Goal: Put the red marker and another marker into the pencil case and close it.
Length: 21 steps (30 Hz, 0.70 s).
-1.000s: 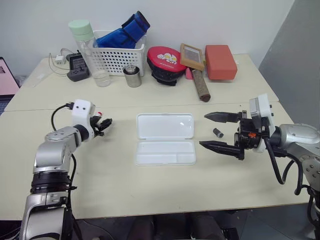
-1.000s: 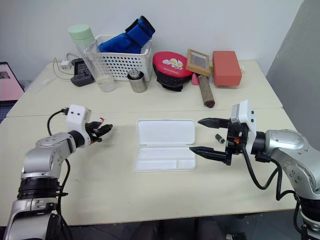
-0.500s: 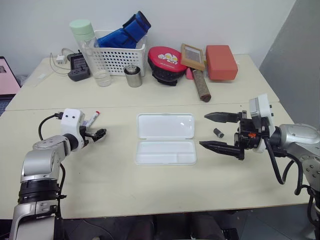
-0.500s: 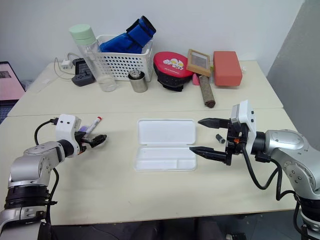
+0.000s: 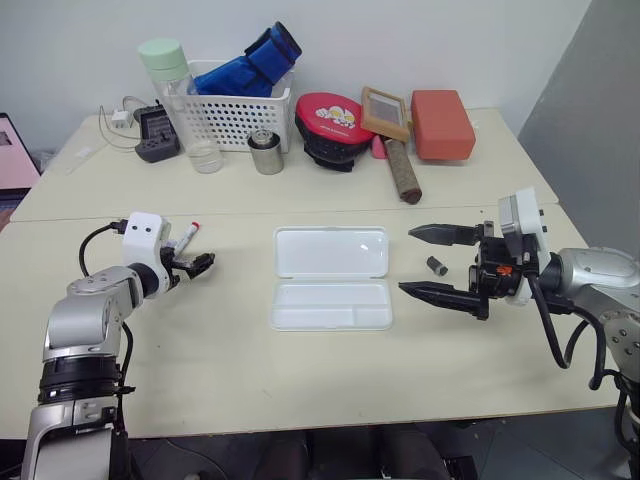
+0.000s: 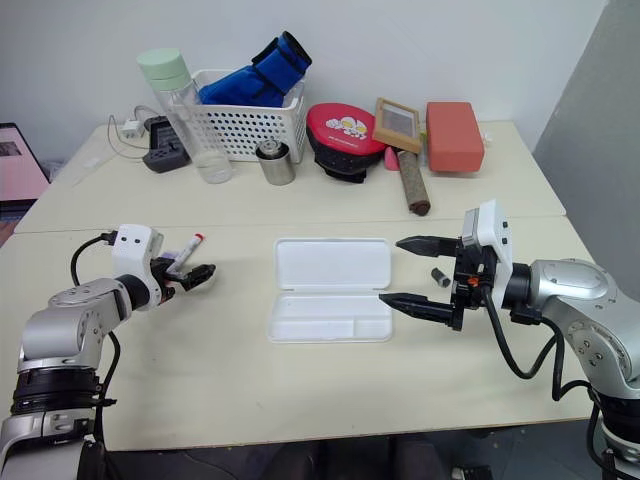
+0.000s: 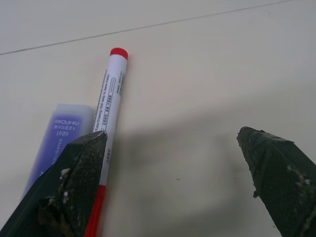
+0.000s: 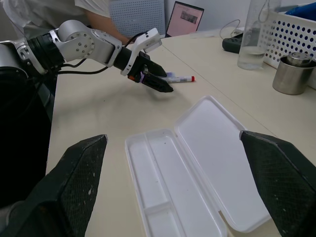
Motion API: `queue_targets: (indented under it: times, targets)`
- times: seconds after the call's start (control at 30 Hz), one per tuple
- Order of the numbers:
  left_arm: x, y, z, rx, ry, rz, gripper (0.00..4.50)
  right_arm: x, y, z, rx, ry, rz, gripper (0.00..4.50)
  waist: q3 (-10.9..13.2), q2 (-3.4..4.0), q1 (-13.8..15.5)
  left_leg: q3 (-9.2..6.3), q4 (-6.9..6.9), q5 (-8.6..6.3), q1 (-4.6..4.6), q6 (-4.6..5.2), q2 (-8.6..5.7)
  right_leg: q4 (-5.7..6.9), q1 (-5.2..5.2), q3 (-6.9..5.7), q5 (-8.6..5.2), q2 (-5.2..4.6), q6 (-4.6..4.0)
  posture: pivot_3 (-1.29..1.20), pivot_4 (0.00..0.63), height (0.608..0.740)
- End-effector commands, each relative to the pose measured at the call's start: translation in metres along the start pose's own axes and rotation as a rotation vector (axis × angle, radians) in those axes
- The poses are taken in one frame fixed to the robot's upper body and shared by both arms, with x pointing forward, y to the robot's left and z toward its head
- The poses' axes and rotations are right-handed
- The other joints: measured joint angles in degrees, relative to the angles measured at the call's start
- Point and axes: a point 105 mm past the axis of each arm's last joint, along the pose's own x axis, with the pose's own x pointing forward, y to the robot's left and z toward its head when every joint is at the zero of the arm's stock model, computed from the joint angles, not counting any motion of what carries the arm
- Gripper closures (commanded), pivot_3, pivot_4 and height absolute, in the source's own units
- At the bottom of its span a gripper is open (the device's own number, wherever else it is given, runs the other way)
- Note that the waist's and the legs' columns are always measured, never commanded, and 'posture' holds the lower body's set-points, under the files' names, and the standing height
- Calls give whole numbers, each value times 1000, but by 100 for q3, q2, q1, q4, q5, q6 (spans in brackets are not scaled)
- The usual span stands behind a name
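Observation:
One finger of the robot's left gripper is above the red marker, which lies close beside the lilac marker [image 7: 94, 119], so next the gripper moves its open fingers to straddle only the red marker [image 7: 103, 178].
The red marker [image 7: 111, 94] lies flat on the table at the left, with the lilac marker [image 7: 61, 142] right beside it. My left gripper [image 5: 197, 265] hovers open just in front of them; one finger [image 7: 79, 180] overlaps the red marker's lower end and nothing is between the jaws. In the middle of the table the white pencil case [image 5: 330, 278] lies open, both halves bare. To its right my right gripper [image 5: 407, 260] is held open and holds nothing, pointing at the case.
A tiny dark cylinder [image 5: 437, 265] lies by the right gripper. Along the back stand a white basket [image 5: 235, 115], a bottle [image 5: 178, 105], a metal can [image 5: 265, 153], a red round case [image 5: 332, 122], a brown roll [image 5: 402, 170] and a red box [image 5: 440, 124]. A person [image 8: 54, 10] stands beyond the table's left end.
My left hand has drawn back to the left, away from the case, and its fingers have spread wider. The red marker, half hidden before, now shows more, but is still partly hidden by my left gripper. The right arm has not moved.

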Motion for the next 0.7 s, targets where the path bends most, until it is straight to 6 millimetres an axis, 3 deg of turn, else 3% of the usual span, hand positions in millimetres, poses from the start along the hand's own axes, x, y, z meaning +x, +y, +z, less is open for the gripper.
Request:
queue_targets:
  times: [0.03,0.37,0.6,0.7]
  targets:
    - [-5,8,17,18,-55,24,43,-2,1,9,-35,-22,-1,0,0,0,-2,1,0,0,0,0,0,0,0,1,0,0,0,0,150,740]
    - [3,11,-12,-34,26,24,43,-3,1,9,-36,-20,-9,0,0,0,-1,0,0,0,0,0,0,0,0,0,0,0,0,0,150,740]
    - [8,2,-25,-19,71,-20,43,-3,1,10,-39,-20,-15,0,0,0,1,0,0,0,0,0,0,0,0,0,0,0,0,0,150,740]
    - [8,1,-27,-17,76,-24,583,-4,1,10,-39,-20,-17,0,0,0,3,0,0,0,0,0,0,0,0,0,0,-1,0,0,150,740]
